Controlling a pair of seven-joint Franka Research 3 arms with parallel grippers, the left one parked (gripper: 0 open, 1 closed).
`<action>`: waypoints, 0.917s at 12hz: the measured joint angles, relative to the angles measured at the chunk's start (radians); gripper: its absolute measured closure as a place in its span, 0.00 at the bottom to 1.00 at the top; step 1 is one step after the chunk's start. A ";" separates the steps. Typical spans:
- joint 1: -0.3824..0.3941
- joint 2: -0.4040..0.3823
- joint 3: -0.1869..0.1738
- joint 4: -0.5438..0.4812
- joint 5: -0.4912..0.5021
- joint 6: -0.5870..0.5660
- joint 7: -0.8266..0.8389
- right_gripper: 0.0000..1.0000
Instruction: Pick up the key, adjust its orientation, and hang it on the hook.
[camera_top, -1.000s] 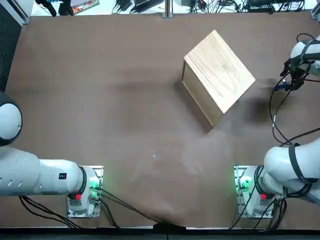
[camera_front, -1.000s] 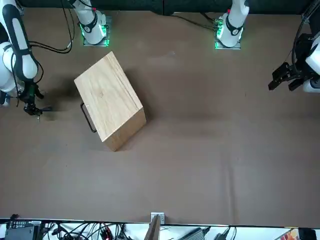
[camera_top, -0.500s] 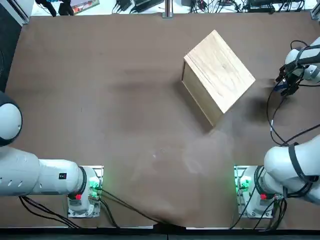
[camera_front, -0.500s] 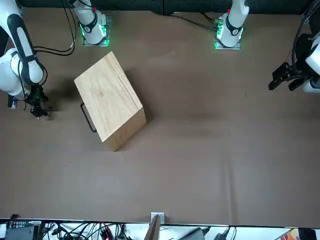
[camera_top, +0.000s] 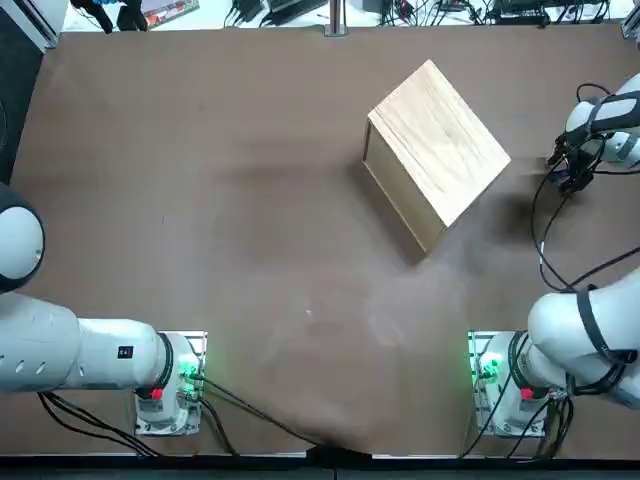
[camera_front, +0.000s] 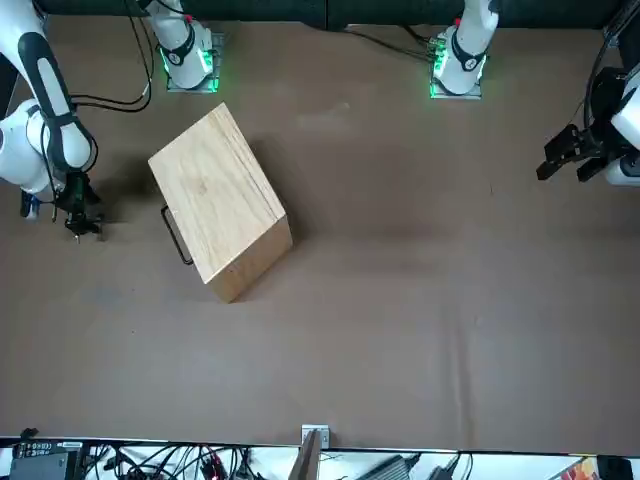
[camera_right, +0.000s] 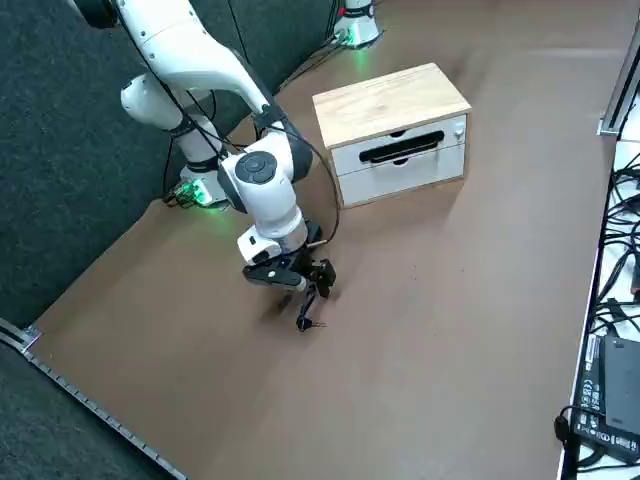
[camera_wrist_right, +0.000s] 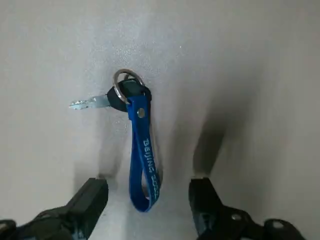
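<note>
I expect the strap (camera_wrist_right: 144, 150) to squeeze closed and keep the metal ring out in front when I carry it, because the blue strap's loop (camera_wrist_right: 142, 201) keeps its own curve.
The key (camera_wrist_right: 116, 98) lies flat on the brown table: a dark head, a short silver blade (camera_wrist_right: 86, 104), a metal ring and a blue lettered strap (camera_wrist_right: 143, 155). My right gripper (camera_wrist_right: 147, 197) is open and hangs just above it, one black finger on each side of the strap's free end, touching nothing. From the right side the key (camera_right: 309, 322) shows under the gripper (camera_right: 306, 293). From overhead the gripper (camera_top: 570, 172) is near the table's right edge, right of the wooden box (camera_top: 437, 150). I cannot make out a hook.
The wooden box (camera_right: 392, 130) has a black handle (camera_right: 400, 147) on its front face, which points toward the right arm's side. A black cable (camera_top: 545, 230) trails off the right arm. Cables and gear (camera_right: 612, 330) lie along the table's far edge.
My right wrist has shifted slightly and turned above the key, and the gripper has dropped closer to the table. The key and the box have not moved.
</note>
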 joint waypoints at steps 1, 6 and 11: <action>0.000 0.004 0.001 -0.002 0.000 0.008 0.000 0.02; 0.000 0.010 0.002 -0.004 0.000 0.018 -0.003 0.15; 0.000 0.006 0.003 -0.002 0.000 0.022 -0.017 0.54</action>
